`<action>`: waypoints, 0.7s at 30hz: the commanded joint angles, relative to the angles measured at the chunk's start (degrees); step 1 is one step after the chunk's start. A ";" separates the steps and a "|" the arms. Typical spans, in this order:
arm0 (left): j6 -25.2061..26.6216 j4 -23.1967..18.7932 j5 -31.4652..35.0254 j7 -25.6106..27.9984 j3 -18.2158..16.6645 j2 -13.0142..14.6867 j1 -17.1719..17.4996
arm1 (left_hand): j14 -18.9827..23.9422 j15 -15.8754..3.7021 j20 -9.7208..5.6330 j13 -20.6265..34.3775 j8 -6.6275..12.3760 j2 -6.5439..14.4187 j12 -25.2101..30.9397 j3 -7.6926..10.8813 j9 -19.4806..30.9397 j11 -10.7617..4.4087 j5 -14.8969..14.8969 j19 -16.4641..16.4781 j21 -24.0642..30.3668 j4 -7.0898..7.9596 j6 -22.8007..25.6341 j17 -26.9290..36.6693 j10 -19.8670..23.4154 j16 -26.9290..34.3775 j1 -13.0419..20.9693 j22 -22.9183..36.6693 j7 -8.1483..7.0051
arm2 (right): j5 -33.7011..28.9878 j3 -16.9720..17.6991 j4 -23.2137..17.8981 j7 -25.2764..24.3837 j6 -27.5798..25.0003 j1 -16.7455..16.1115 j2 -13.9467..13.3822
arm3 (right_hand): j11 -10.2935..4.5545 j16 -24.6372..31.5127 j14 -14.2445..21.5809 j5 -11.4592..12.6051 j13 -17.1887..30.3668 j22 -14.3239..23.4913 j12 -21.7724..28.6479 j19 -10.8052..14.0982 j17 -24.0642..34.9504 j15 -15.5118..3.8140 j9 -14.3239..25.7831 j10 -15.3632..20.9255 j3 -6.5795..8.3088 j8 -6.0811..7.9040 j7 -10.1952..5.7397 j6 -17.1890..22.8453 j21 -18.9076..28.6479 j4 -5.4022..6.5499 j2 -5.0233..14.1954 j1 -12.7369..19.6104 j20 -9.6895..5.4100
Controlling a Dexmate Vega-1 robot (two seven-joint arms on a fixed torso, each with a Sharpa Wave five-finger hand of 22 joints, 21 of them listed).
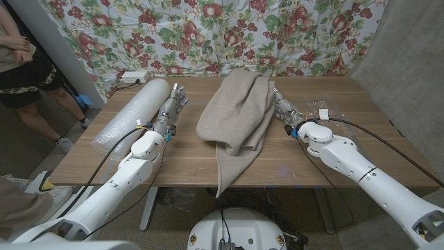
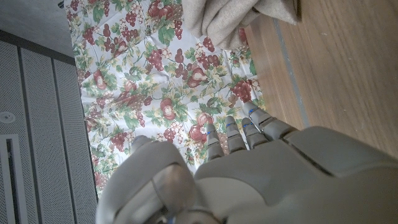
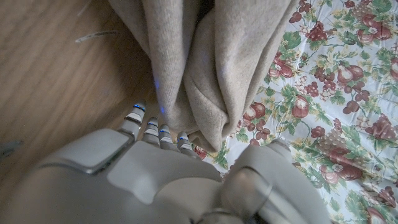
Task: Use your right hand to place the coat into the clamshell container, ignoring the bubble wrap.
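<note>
The coat (image 1: 237, 112) should hang in a drape from its fold when the robot lifts that fold, with the coat's end trailing along, since that end (image 1: 227, 175) droops over the front edge.
A beige cloth (image 1: 236, 111) lies heaped in the middle of the wooden table (image 1: 187, 163), one end hanging over the front edge. My right hand (image 1: 286, 111) stands at the cloth's right side, fingers stretched toward it. In the right wrist view the fingertips (image 3: 155, 132) reach the cloth's folds (image 3: 211, 62) with the thumb held apart and nothing gripped. My left hand (image 1: 170, 111) waits left of the cloth, fingers straight, next to the bubble wrap roll (image 1: 132, 114). The left wrist view shows that hand (image 2: 267, 180) empty, with the cloth (image 2: 230, 18) beyond it.
A white power strip (image 1: 132, 76) lies at the back left corner. Small scraps (image 1: 322, 111) lie on the table right of my right hand. A person (image 1: 17, 62) stands at the far left. A floral cloth (image 1: 229, 28) hangs behind the table.
</note>
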 commanded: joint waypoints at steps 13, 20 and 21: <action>0.06 0.36 -0.60 -2.43 0.27 0.47 -0.52 | -0.39 -3.01 -2.89 0.33 0.27 0.15 0.31 0.03 0.28 0.10 0.18 -0.11 0.36 -0.40 1.52 0.20 0.82 0.36 0.55 0.20 0.50 | -3.20 -2.58 -4.93 -4.63 -8.37 1.47 -0.47 | 0.23 -0.23 -0.14 1.14 0.27 0.11 0.31 1.10 0.12 0.33 0.11 1.80 -0.34 0.35 5.73 -1.88 -0.45 -0.40 -1.64 -0.29 0.15; -0.08 0.85 -0.64 -2.94 0.50 0.24 -0.88 | -0.41 -3.01 -2.90 0.33 0.73 0.17 0.44 0.05 0.28 0.05 0.12 -0.11 0.37 -0.45 2.99 0.20 1.22 0.37 0.57 0.20 0.72 | -4.13 -3.39 -5.76 -5.12 -10.42 2.38 -0.31 | 0.29 -0.20 0.27 0.99 0.32 -0.15 0.30 5.15 0.09 0.38 0.12 1.85 0.25 0.57 5.72 -2.52 -0.37 -1.01 -1.55 0.67 0.10; -0.12 0.96 -0.66 -3.07 0.52 0.22 -0.95 | -0.41 -3.02 -2.89 0.33 0.73 0.17 0.43 0.05 0.28 0.09 0.11 -0.12 0.37 -0.45 3.01 0.20 1.21 0.37 0.57 0.20 0.73 | -4.14 -3.45 -5.83 -5.22 -10.69 2.47 -0.18 | 0.28 -0.21 0.31 0.88 0.32 -0.15 0.29 5.33 0.09 0.40 0.12 1.85 0.25 0.58 5.73 -2.55 -0.51 -0.99 -1.59 0.61 0.12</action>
